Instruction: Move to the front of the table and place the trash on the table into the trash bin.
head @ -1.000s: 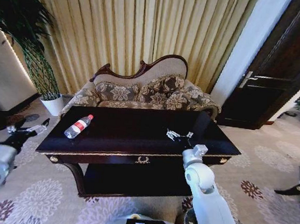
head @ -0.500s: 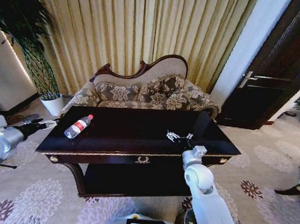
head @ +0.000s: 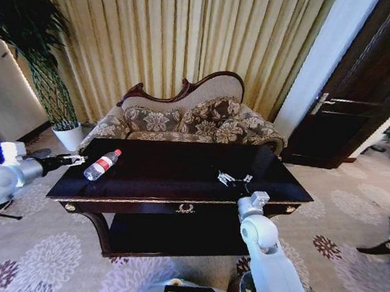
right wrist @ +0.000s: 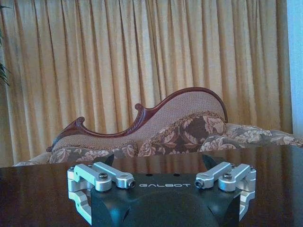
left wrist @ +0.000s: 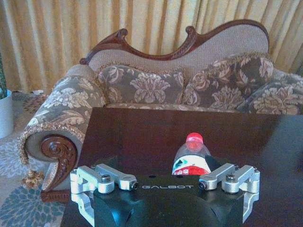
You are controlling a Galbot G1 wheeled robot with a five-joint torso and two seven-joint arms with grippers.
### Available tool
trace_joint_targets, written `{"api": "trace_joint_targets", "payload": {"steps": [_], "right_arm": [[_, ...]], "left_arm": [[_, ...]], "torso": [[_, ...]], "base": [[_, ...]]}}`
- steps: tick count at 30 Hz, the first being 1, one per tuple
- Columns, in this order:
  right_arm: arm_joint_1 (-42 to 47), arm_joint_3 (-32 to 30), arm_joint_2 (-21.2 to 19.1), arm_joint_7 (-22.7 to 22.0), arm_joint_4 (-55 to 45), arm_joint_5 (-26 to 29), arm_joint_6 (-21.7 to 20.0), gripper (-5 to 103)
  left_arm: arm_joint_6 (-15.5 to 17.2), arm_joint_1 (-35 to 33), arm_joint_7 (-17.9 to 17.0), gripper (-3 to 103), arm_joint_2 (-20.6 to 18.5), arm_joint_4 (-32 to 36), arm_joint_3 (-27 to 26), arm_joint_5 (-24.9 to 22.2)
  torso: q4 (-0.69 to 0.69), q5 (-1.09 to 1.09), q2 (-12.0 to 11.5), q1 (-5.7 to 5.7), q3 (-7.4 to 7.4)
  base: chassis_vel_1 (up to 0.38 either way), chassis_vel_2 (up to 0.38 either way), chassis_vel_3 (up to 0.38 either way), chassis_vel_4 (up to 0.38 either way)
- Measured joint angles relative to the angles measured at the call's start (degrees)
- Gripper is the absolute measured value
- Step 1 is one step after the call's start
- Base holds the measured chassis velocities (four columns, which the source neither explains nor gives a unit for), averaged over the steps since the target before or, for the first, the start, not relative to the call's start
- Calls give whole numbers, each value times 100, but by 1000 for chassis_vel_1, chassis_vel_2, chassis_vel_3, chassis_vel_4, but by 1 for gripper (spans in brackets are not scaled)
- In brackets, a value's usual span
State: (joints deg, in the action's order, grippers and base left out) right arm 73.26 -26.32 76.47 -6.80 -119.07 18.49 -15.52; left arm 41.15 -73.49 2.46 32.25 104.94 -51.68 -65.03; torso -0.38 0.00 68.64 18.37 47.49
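Note:
I expect the clear plastic bottle (head: 103,164) to be empty when I lift it, because it looks evenly see-through around its label.
A clear plastic bottle (head: 101,164) with a red cap and red-white label lies on its side on the left end of the long dark table (head: 177,197). My left gripper (head: 74,158) hovers open at the table's left edge, just short of the bottle. In the left wrist view the bottle (left wrist: 191,155) lies straight ahead of the left gripper (left wrist: 163,165), cap pointing away. My right gripper (head: 233,179) hangs open over the table's right half; the right wrist view shows this gripper (right wrist: 158,163) holding nothing. A dark round rim, apparently the trash bin (head: 244,286), peeks out low beside my right arm.
A floral carved-back sofa (head: 183,121) stands close behind the table, with curtains beyond it. A white plant pot (head: 68,136) sits on the floor at the far left. A dark door (head: 360,105) is at the right. Patterned carpet lies open in front of the table.
My left arm has swung in from the left and risen, bringing its gripper up to the table's left edge beside the bottle. The right arm and the bottle have stayed put.

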Motion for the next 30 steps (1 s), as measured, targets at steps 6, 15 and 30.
{"api": "trace_joint_targets", "payload": {"steps": [6,15,30], "right_arm": [[13,-39,19,0,8,-17,48,100],[31,-90,28,0,35,-34,95,100],[47,-51,94,0,100,-95,121,100]], "left_arm": [[-2,254,-12,100,-13,-152,437,246],[-15,727,-128,100,172,-194,1078,527],[-27,435,-144,100,336,237,929,597]], "torso": [[1,0,0,0,0],[0,0,0,0,0],[1,0,0,0,0]], "base": [[0,0,0,0],[0,0,0,0],[0,0,0,0]]}}
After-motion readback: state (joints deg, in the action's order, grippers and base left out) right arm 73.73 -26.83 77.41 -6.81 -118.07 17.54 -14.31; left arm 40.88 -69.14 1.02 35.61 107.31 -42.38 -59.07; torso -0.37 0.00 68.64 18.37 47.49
